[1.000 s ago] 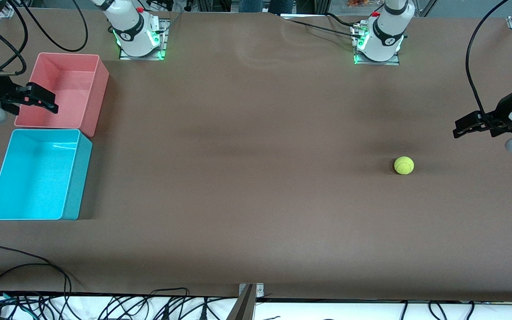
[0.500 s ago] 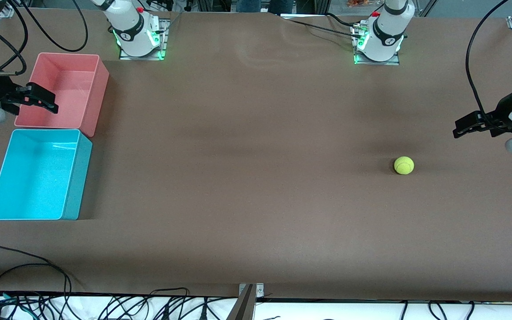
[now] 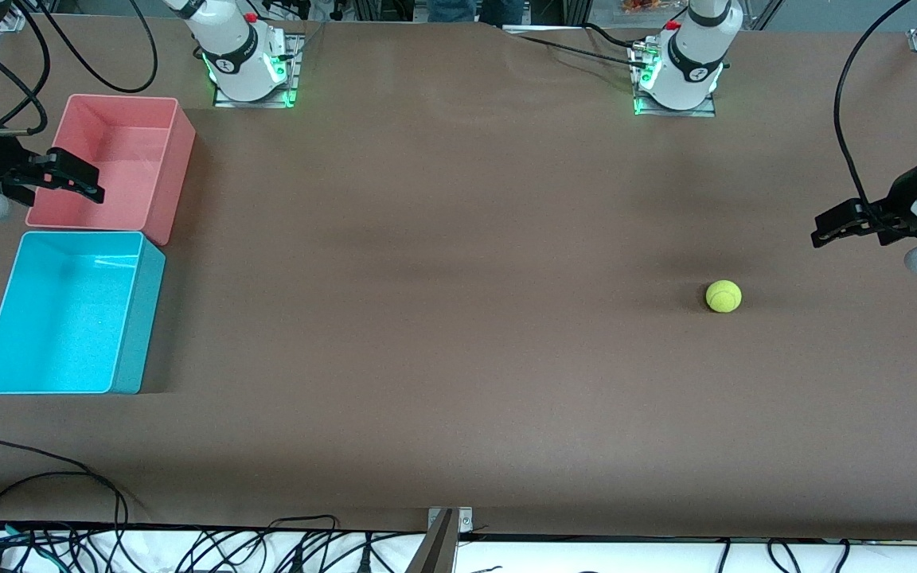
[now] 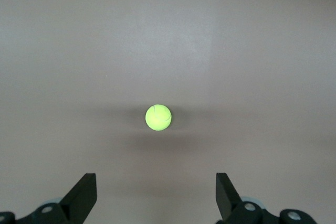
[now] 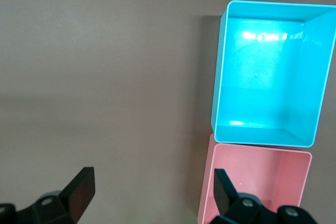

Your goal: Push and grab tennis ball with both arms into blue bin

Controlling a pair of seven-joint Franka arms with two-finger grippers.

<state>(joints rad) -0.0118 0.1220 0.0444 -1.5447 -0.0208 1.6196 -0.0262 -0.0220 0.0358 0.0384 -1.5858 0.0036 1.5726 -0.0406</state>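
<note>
The tennis ball (image 3: 723,296) should keep rolling by itself toward the blue bin when the robot's left gripper pushes it, because the flat brown table (image 3: 446,296) between them is clear.
The tennis ball (image 3: 723,296) is a small yellow-green ball lying on the brown table toward the left arm's end; it also shows in the left wrist view (image 4: 158,117). My left gripper (image 3: 825,227) hangs open and empty in the air at that end of the table, apart from the ball; its fingers (image 4: 84,192) stand wide. The blue bin (image 3: 68,314) stands empty at the right arm's end, and shows in the right wrist view (image 5: 270,72). My right gripper (image 3: 80,181) is open and empty over the pink-red bin's edge.
The pink-red bin (image 3: 120,163) stands against the blue bin, farther from the front camera, and is empty; it also shows in the right wrist view (image 5: 257,182). Cables (image 3: 44,477) lie along the table's front edge. The arm bases (image 3: 247,60) stand at the table's back edge.
</note>
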